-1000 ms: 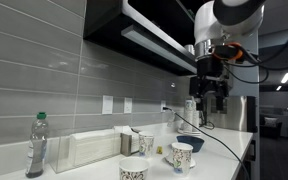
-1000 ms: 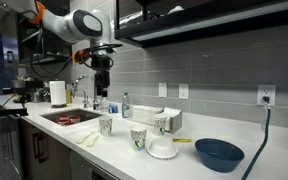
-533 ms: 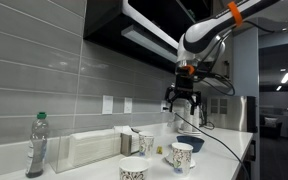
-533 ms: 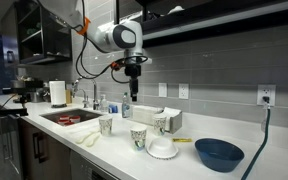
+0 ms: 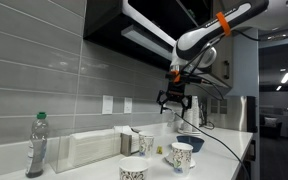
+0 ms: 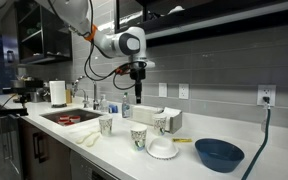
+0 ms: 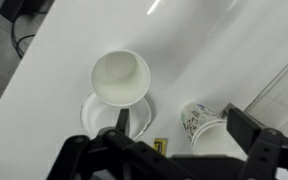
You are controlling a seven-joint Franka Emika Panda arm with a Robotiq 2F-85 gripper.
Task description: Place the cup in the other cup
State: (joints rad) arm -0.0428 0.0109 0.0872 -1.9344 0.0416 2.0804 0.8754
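The open rim [image 7: 217,138] of the cup I need to pick up is facing up between my spread fingers, so my gripper keeps going down until the fingers straddle one side of that rim [image 7: 194,138].
The cup [image 7: 119,78] stands upright beside a white plate [image 7: 96,118]; from above I see only its white inside. It also shows in both exterior views [image 6: 138,137] [image 5: 181,155]. The other cup [image 7: 199,120], white with scattered dark blue marks, stands closer to the wall and shows in both exterior views [image 6: 161,124] [image 5: 145,143]. My gripper [image 7: 181,132] is open and empty. It hangs high above the two cups in both exterior views [image 6: 139,93] [image 5: 176,101].
A wider cup with a dotted band [image 5: 134,168] [image 6: 106,125] stands toward the sink [image 6: 72,117]. A dark blue bowl [image 6: 219,153] [image 5: 191,142], a napkin box [image 6: 171,117], a bottle [image 5: 36,145] and a small yellow item [image 7: 160,148] are on the white counter. A dark shelf [image 5: 154,40] hangs overhead.
The arm has swung from over the sink side along the counter and now hangs above the cups. The gripper stays open and empty. The cups have not moved.
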